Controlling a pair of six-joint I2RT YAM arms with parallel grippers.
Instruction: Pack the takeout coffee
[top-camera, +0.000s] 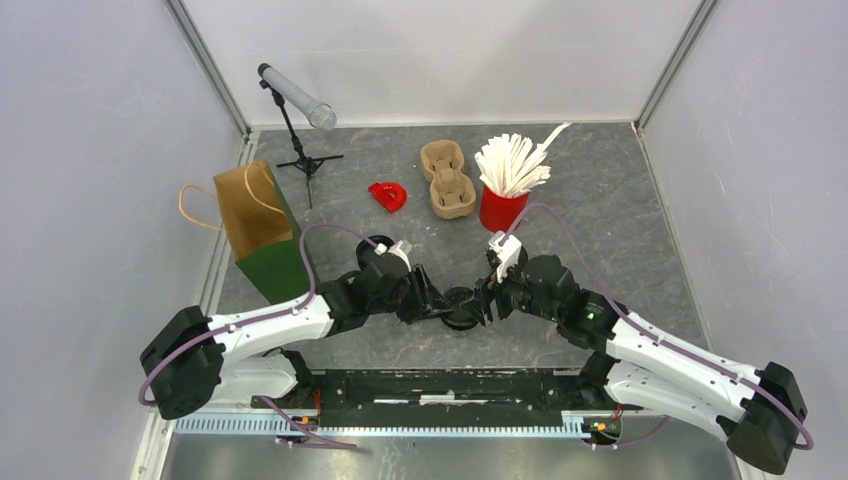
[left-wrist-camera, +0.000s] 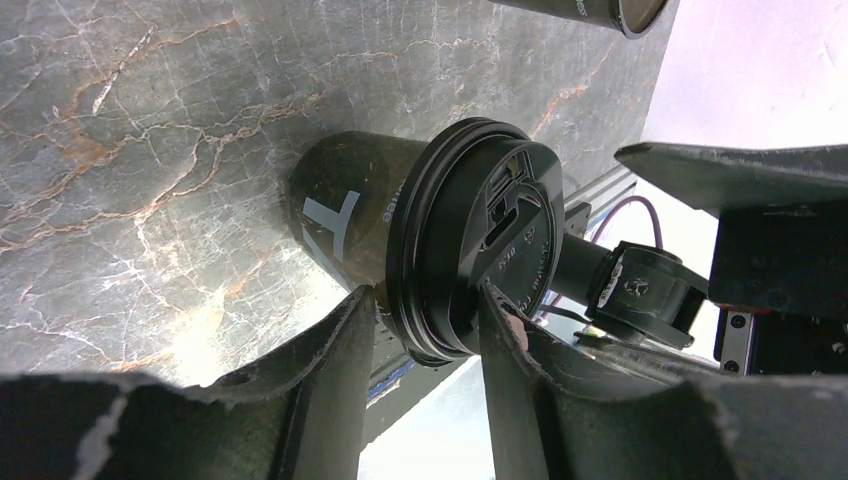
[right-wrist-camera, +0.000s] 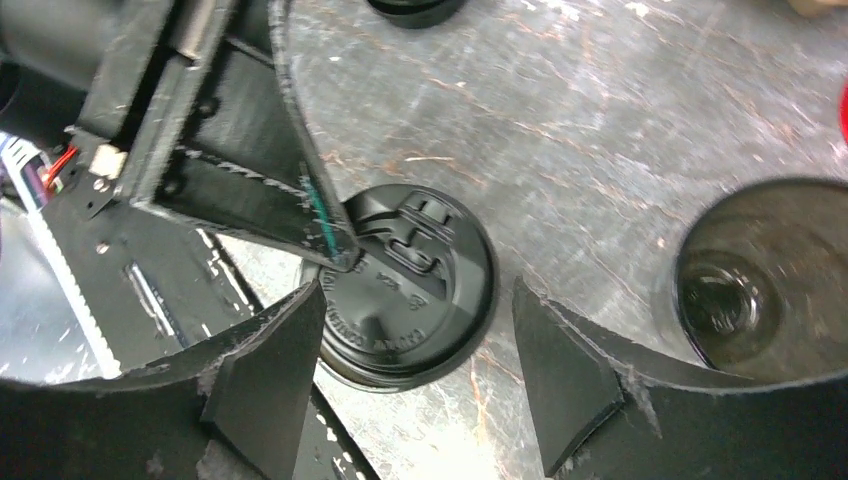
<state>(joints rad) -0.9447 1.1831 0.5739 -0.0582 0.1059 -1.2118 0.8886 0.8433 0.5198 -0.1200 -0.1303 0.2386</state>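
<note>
I should close my right gripper and push down the lid's opposite edge (right-wrist-camera: 487, 280) with it, because the lid is slanted on the cup (right-wrist-camera: 392, 380) and my left gripper is at one edge of the lid.
A black coffee cup (top-camera: 462, 310) with a black lid stands on the table between both arms. In the left wrist view the cup (left-wrist-camera: 345, 215) shows its lid (left-wrist-camera: 480, 235). My left gripper (left-wrist-camera: 425, 300) is shut on the lid's edge, one finger under the rim and one on top. In the right wrist view the lid (right-wrist-camera: 415, 285) lies just ahead of my right gripper (right-wrist-camera: 415, 300), which is open and empty with its fingers wide either side. The brown paper bag (top-camera: 255, 205) lies at the left. The cardboard cup carrier (top-camera: 447, 178) is at the back.
A second open black cup (right-wrist-camera: 760, 280) stands close to the right of the lidded one. A red cup of white stirrers (top-camera: 503, 205), a red object (top-camera: 388, 196) and a microphone on a tripod (top-camera: 297, 100) stand at the back.
</note>
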